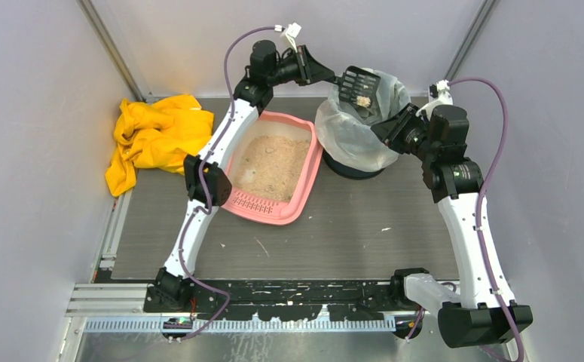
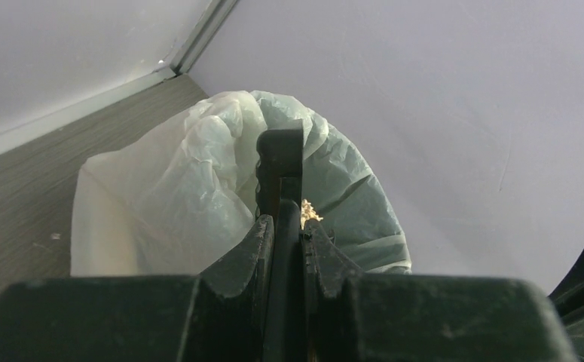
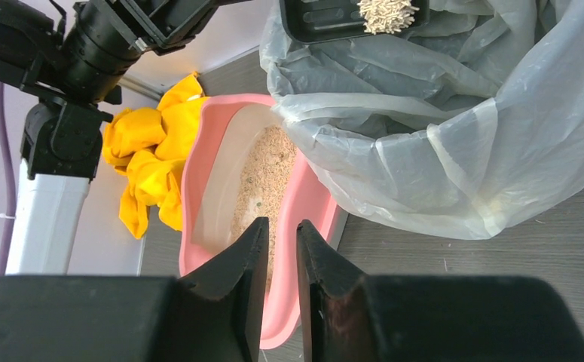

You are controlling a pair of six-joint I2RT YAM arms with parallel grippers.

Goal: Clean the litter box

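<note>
Next, I pull the scoop [image 1: 357,84] back with my left gripper until my right gripper is clear, then tip the clump in, because my right gripper crowds the lined bin's opening [image 1: 386,104].
The pink litter box [image 1: 262,205] lies left of centre with beige litter inside, and its pink wall [image 3: 192,196] shows in the right wrist view too. My left gripper [image 1: 332,75] is shut on the handle of a black slotted scoop [image 1: 360,89]. The scoop is held over the lined bin [image 1: 349,132] with a clump of litter [image 1: 362,100] on its blade. Seen from the left wrist, the scoop [image 2: 279,162] runs edge-on between my left gripper [image 2: 288,222] jaws. My right gripper [image 1: 383,130] hangs at the bin's right side. There my right gripper [image 3: 279,226] stands narrowly open, holding nothing.
A crumpled yellow cloth [image 1: 157,136] lies at the far left against the wall. The bin's clear liner [image 3: 439,128] bulges over its rim, close to the litter box's far corner. A few stray grains dot the grey mat [image 1: 349,234]. Walls enclose three sides.
</note>
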